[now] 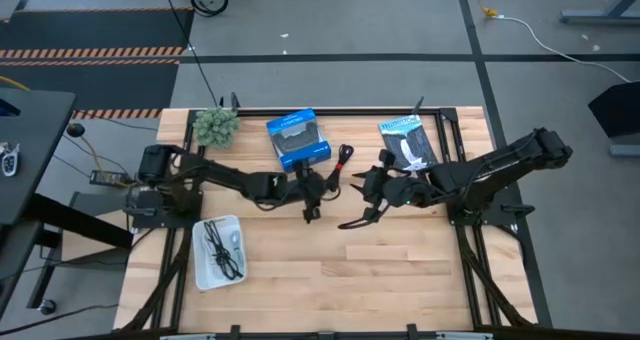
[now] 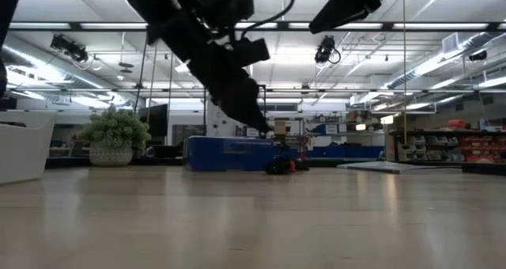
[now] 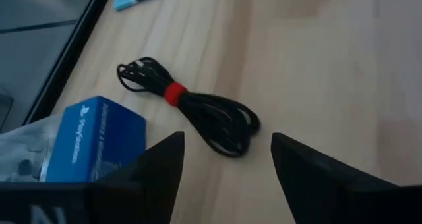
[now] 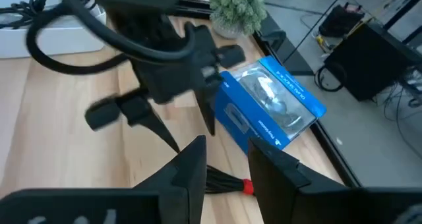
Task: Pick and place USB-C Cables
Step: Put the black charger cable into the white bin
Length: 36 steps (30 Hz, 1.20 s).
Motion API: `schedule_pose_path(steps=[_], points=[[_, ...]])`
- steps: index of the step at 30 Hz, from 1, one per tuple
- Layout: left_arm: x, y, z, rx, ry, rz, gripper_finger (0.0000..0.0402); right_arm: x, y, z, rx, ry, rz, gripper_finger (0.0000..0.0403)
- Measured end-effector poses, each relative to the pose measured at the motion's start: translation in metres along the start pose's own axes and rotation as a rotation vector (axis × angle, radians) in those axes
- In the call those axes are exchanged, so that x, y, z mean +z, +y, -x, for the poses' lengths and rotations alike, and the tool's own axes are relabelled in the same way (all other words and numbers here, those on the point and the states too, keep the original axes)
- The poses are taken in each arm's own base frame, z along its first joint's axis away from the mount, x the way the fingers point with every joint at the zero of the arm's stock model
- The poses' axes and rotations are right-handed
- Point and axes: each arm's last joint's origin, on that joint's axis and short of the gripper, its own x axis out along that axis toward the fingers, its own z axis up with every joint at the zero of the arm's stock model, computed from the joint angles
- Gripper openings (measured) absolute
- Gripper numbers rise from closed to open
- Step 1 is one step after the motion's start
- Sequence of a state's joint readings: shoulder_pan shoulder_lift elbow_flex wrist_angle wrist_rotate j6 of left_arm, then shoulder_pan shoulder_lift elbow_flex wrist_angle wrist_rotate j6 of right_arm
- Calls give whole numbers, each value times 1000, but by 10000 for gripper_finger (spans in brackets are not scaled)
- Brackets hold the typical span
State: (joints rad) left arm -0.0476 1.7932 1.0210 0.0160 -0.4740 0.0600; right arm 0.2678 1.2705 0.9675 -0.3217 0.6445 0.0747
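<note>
I expect the black USB-C cable bundle [image 3: 214,122] to stay together when I lift it by its near end, because the red tie [image 3: 175,93] holds the loops tight at the middle.
A black USB-C cable bundle with a red tie [image 1: 345,161] lies flat on the table beside the blue box; it also shows in the left wrist view [image 3: 191,105], the right wrist view [image 4: 227,183] and the low view [image 2: 281,166]. My left gripper [image 3: 227,138] is open and hovers just short of this cable, a finger to each side of its near end. My right gripper [image 4: 227,145] hovers on the cable's other side, facing the left arm, with only a narrow gap between its fingers. Other bundled cables [image 1: 222,248] lie in a white tray [image 1: 200,272].
The blue box [image 1: 298,138] lies close to the cable on its left. A flat black-and-white packet [image 1: 408,142] sits at the far right and a small potted plant [image 1: 215,127] at the far left. The two arms nearly meet mid-table. Bare wood [image 1: 400,270] lies toward the near edge.
</note>
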Motion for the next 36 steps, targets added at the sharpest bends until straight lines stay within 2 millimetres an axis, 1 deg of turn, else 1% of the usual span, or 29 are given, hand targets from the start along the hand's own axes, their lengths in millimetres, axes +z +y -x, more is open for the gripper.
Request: schedule_pose_path(steps=[3,7,12,16,20,22,24,27,32,35,36], points=[[7,2,-14,16,-25,46,235,-6,-1,1,5,-6,10,115],[14,2,-34,7,-27,96,242,-5,-3,4,10,-16,2,114],[11,3,-57,-11,11,120,250,-3,-2,3,12,-38,6,114],[6,7,-67,10,49,90,251,-3,-2,3,16,-39,14,114],[-2,12,-72,-21,100,91,246,-3,-2,3,16,-41,21,114],[-5,15,-73,-36,123,91,232,-3,-2,3,18,-43,24,114],[-7,17,-74,-37,145,86,210,-2,-2,3,19,-48,24,114],[-10,17,-74,-35,172,78,164,0,-2,3,24,-64,27,114],[-12,18,-73,-10,194,61,77,1,-1,3,24,-77,25,114],[-9,18,-66,10,199,-2,30,1,-1,3,24,-75,27,114],[-6,19,-62,18,204,-30,25,1,-1,3,23,-75,28,114]])
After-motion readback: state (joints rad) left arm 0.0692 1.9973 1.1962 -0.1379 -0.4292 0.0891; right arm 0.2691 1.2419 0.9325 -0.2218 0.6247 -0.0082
